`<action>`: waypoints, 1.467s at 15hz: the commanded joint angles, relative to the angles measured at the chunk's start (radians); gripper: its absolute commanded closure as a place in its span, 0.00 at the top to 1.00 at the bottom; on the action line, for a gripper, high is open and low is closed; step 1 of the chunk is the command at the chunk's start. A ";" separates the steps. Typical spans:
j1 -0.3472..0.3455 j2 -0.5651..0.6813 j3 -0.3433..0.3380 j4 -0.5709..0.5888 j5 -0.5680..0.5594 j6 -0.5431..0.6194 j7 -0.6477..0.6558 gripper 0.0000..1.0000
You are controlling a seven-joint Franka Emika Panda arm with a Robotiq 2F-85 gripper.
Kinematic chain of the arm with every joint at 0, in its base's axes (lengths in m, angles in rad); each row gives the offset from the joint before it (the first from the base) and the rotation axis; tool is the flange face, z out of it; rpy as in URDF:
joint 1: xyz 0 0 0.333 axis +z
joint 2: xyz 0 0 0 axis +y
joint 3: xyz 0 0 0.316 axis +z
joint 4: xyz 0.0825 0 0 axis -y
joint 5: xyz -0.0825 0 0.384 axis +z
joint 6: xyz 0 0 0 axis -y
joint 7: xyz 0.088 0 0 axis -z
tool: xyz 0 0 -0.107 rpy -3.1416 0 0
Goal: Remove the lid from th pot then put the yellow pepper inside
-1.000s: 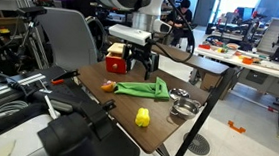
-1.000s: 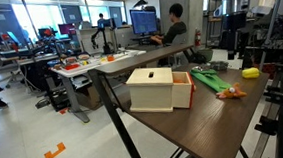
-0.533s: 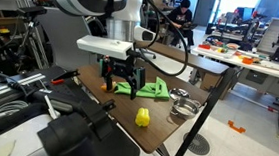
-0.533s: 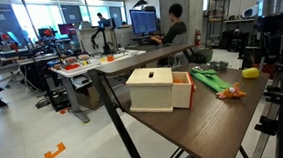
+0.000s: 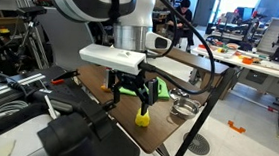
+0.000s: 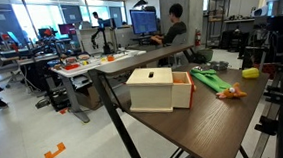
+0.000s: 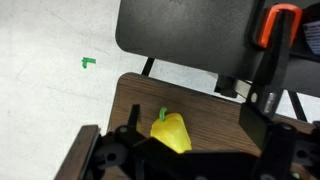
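Note:
My gripper will next lower and close on the yellow pepper, because the yellow pepper still lies on the table and needs to be picked up before it can go into the shiny silver pot.
The yellow pepper lies on the brown table near its front edge. It also shows in the wrist view and in an exterior view. My gripper hangs open just above the pepper, and in the wrist view its fingers stand either side of the pepper without touching it. The shiny silver pot sits at the table's right edge. A second silvery round piece lies just behind it. I cannot tell whether it is the lid.
A green cloth lies behind the gripper, also seen in an exterior view. A wooden box and a small orange item are on the table. A grey chair stands beside the table edge.
The arm has swung from the wooden box, over the green cloth, toward the table's front. The gripper now hangs at about the same height, over the yellow pepper. The pepper has not moved.

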 commanded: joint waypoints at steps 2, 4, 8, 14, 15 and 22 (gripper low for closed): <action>-0.070 0.089 0.026 0.076 0.067 0.017 -0.081 1.00; -0.096 0.129 0.048 0.121 0.105 0.006 -0.108 1.00; -0.127 0.200 0.094 0.216 0.163 -0.025 -0.132 1.00; -0.125 0.288 0.160 0.303 0.164 -0.071 -0.142 1.00; -0.129 0.293 0.177 0.308 0.169 -0.092 -0.151 1.00; -0.132 0.296 0.194 0.330 0.179 -0.143 -0.157 0.49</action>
